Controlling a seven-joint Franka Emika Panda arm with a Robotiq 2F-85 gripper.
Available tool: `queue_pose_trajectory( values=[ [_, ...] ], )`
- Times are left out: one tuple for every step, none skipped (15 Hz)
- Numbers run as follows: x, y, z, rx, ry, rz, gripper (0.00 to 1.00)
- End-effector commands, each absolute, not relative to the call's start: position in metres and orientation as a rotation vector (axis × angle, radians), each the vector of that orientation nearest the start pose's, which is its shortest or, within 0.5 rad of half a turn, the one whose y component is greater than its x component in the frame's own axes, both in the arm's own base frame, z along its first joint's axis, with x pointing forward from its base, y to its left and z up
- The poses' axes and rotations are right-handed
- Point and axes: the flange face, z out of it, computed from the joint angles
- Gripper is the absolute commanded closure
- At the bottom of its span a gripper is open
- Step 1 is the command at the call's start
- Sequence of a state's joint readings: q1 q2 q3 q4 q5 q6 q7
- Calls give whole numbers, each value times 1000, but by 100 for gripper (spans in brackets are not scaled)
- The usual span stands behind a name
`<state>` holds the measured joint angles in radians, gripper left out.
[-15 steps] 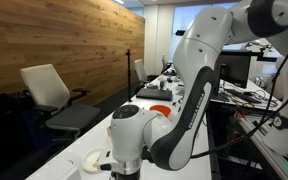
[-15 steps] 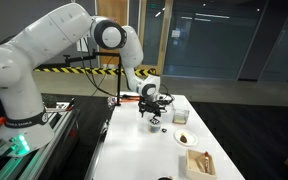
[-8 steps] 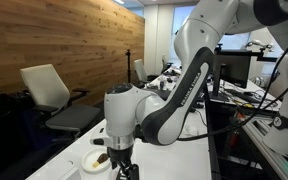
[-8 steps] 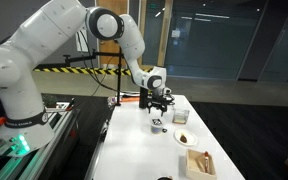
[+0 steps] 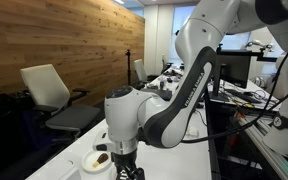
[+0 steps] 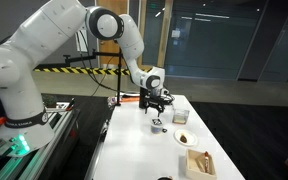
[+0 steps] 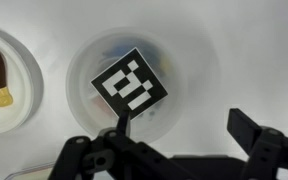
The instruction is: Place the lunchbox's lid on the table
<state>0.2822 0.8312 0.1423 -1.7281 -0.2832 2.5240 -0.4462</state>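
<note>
The lid's patterned square (image 7: 132,106) has one finger hanging over it, well inside the lid's rim. My gripper should go to the lid's outer edge (image 7: 184,91) and pinch it there.
In the wrist view the lid (image 7: 131,82), a pale round cover with a small black-and-white patterned square on it, lies on top of the round pale lunchbox (image 7: 199,85). The lunchbox stands on the white table (image 7: 259,40). My gripper (image 7: 184,130) is open above them. One finger reaches the near corner of the lid's patterned square, inside the lid's rim, and the other is off to the right over bare table. In an exterior view the gripper (image 6: 158,106) hangs just over the lid (image 6: 156,123) on the long table (image 6: 134,150). In an exterior view the gripper (image 5: 125,166) is low at the frame's bottom edge.
A white plate (image 6: 184,138) with a brown item lies beside the lunchbox; it also shows in the wrist view (image 7: 4,80) and in an exterior view (image 5: 96,160). A tan square box (image 6: 199,162) sits nearer the camera. A white box (image 6: 180,106) stands behind.
Over the last second the arm rose a little and shifted slightly sideways. In the last half second it has hardly moved. The lid has stayed put.
</note>
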Motion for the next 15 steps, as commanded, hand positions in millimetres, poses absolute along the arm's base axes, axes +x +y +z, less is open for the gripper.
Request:
queue_pose_trajectory(
  values=[
    [590, 269, 104, -2746, -1625, 65, 19],
    [588, 271, 103, -2741, -1626, 67, 22],
    [587, 272, 101, -2737, -1626, 69, 19],
    [586, 273, 100, -2733, -1627, 71, 16],
    [584, 274, 98, -2728, -1628, 73, 6],
    [580, 278, 96, -2726, -1628, 76, 6],
    [577, 280, 93, -2722, -1629, 81, 13],
    [575, 282, 92, -2717, -1631, 85, 9],
    [572, 283, 91, -2714, -1632, 91, 16],
    [571, 284, 90, -2711, -1632, 93, 30],
    [570, 285, 89, -2708, -1633, 95, 37],
    [570, 286, 88, -2706, -1634, 95, 46],
    [569, 287, 88, -2705, -1634, 95, 53],
    [569, 287, 89, -2704, -1636, 92, 62],
    [569, 288, 89, -2703, -1638, 90, 67]
  ],
)
